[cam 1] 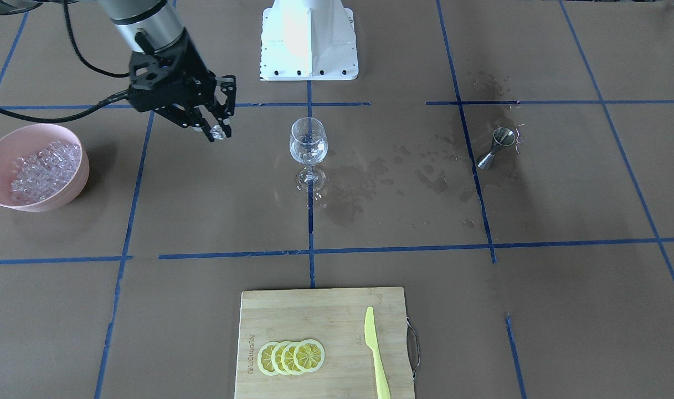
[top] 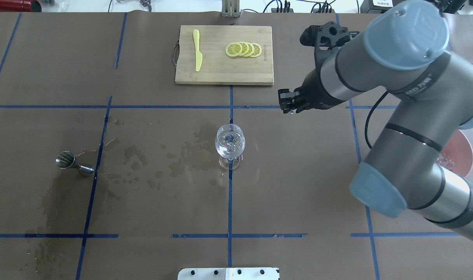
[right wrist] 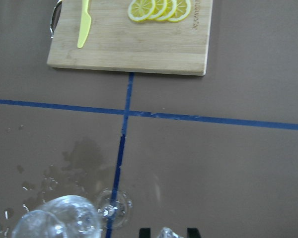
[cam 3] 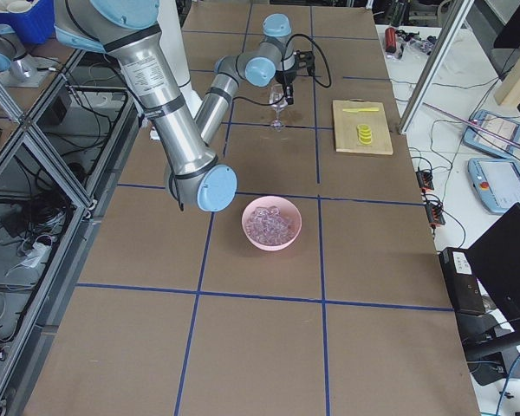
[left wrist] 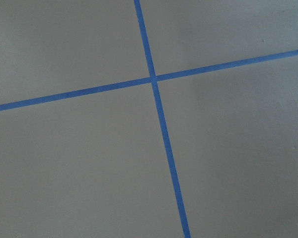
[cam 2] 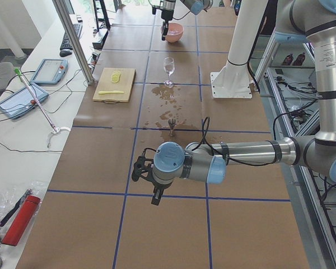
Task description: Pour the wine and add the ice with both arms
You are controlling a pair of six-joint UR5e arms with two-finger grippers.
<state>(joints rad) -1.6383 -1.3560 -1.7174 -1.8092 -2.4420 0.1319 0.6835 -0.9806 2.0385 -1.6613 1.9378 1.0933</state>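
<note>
My right gripper should go on over the glass's rim [cam 1: 308, 123] and release there, with the ice cube at its fingertips [cam 1: 218, 132] and the way to the upright glass open.
My right gripper [cam 1: 220, 132] hangs above the table between the pink bowl [cam 1: 77, 187] and the wine glass [cam 1: 308, 145]. It is shut on a single clear ice cube [right wrist: 167, 232]. More ice [cam 1: 43, 169] is heaped in the bowl. The stemmed glass stands upright at the table's centre with clear, glassy contents; I cannot tell wine from ice in it. In the right wrist view the glass [right wrist: 59, 224] lies low and to the left of the fingertips [right wrist: 145, 231]. My left gripper [cam 2: 156, 197] hovers over bare paper far from the glass; whether it is open or shut cannot be told.
A steel jigger [cam 1: 497, 147] stands upright beside wet stains [cam 1: 348, 191] on the brown paper. A wooden cutting board [cam 1: 325, 310] carries several lemon slices [cam 1: 291, 357] and a yellow knife [cam 1: 375, 352]. The white pedestal [cam 1: 309, 41] stands behind the glass.
</note>
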